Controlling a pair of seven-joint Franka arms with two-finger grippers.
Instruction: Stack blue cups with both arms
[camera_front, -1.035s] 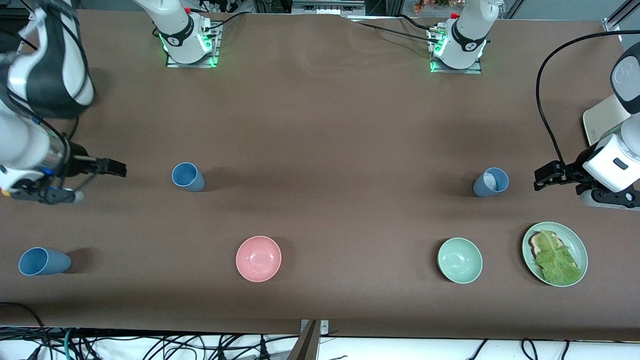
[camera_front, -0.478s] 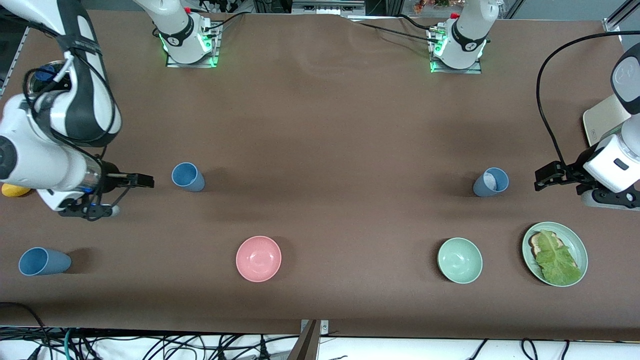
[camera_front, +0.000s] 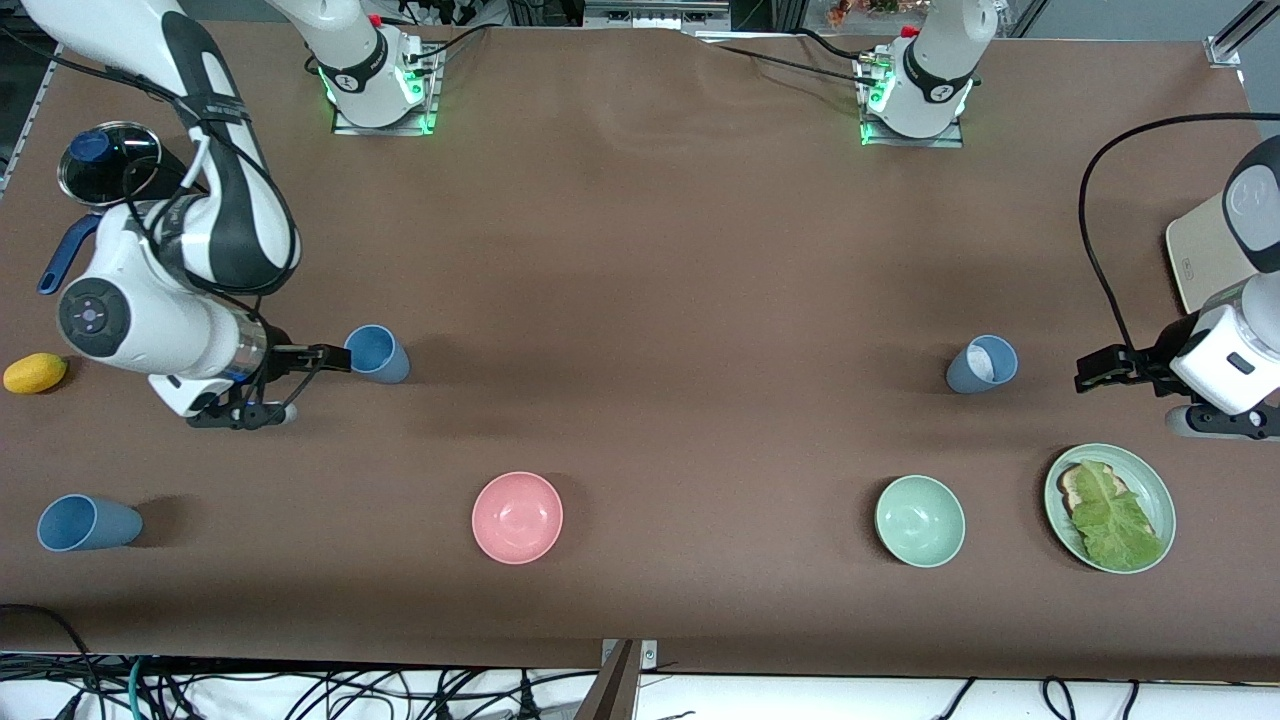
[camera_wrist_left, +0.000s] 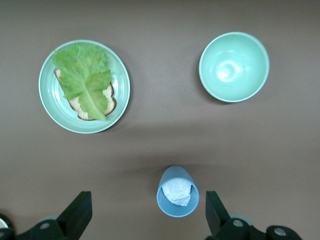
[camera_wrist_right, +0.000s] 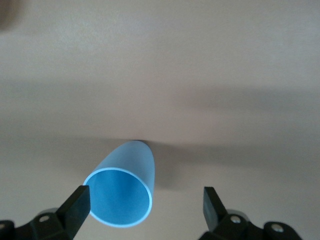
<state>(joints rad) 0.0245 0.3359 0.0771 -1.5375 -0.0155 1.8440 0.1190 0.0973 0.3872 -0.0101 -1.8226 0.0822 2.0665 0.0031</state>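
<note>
I expect the white crumpled paper to travel along inside when I carry the cup, because the paper sits below the rim of the grey-blue cup.
A medium blue cup stands toward the right arm's end of the table. My right gripper is open right beside it, its tip at the cup's rim. In the right wrist view the cup sits between my open right gripper, close to one finger. A grey-blue cup with white crumpled paper inside stands toward the left arm's end. My left gripper is open and a short way from it. In the left wrist view that cup lies ahead of my left gripper. A third blue cup stands nearer the front camera.
A pink bowl, a pale green bowl and a green plate with bread and lettuce lie nearer the front camera. A lemon, a pot lid and a blue handle are at the right arm's end. A cutting board is at the left arm's end.
My right arm has swung in toward the medium blue cup and its gripper now reaches the cup's rim. My left gripper has barely shifted.
</note>
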